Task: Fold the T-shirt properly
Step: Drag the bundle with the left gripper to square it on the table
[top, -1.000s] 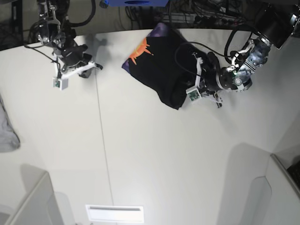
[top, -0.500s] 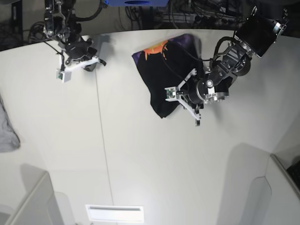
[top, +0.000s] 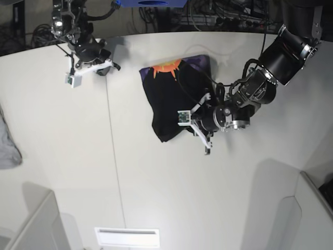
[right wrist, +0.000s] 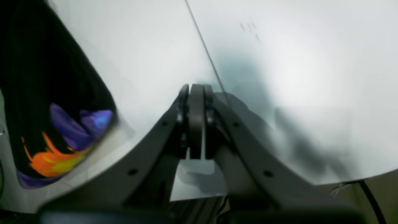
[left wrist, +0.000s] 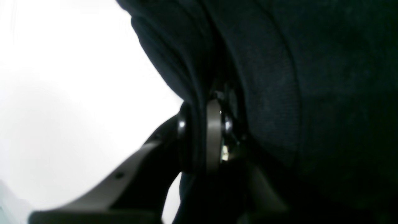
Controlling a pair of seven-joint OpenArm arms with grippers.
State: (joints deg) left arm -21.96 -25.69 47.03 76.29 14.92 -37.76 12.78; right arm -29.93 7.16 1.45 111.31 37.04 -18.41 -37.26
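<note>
The T-shirt's far end (top: 165, 131) is at a slant away from the print. My left gripper should pull the pinched fold toward the seam (top: 112, 125) next until the two line up.
The black T-shirt (top: 174, 101) lies bunched on the white table (top: 156, 187), its orange-and-purple print (top: 167, 67) at the far edge. My left gripper (top: 196, 125) sits at the shirt's right side, shut on a fold of the black cloth. In the left wrist view the fingers (left wrist: 214, 137) pinch the T-shirt (left wrist: 311, 93), which fills the right of the frame. My right gripper (top: 106, 66) hovers at the table's far left, apart from the shirt. Its jaws (right wrist: 196, 124) are shut on nothing, and the T-shirt (right wrist: 37, 93) with its print (right wrist: 56, 158) shows at that view's left.
A light grey cloth (top: 8, 146) lies at the table's left edge. White bin walls stand at the bottom left (top: 31, 224) and bottom right (top: 312, 208). A seam (top: 112, 146) runs down the table. Cables crowd the back edge (top: 218, 15).
My left arm has swung left and nearer with the T-shirt, dragging the cloth leftward and bunching it. My right arm has shifted slightly back and to the right, still near the far left corner.
</note>
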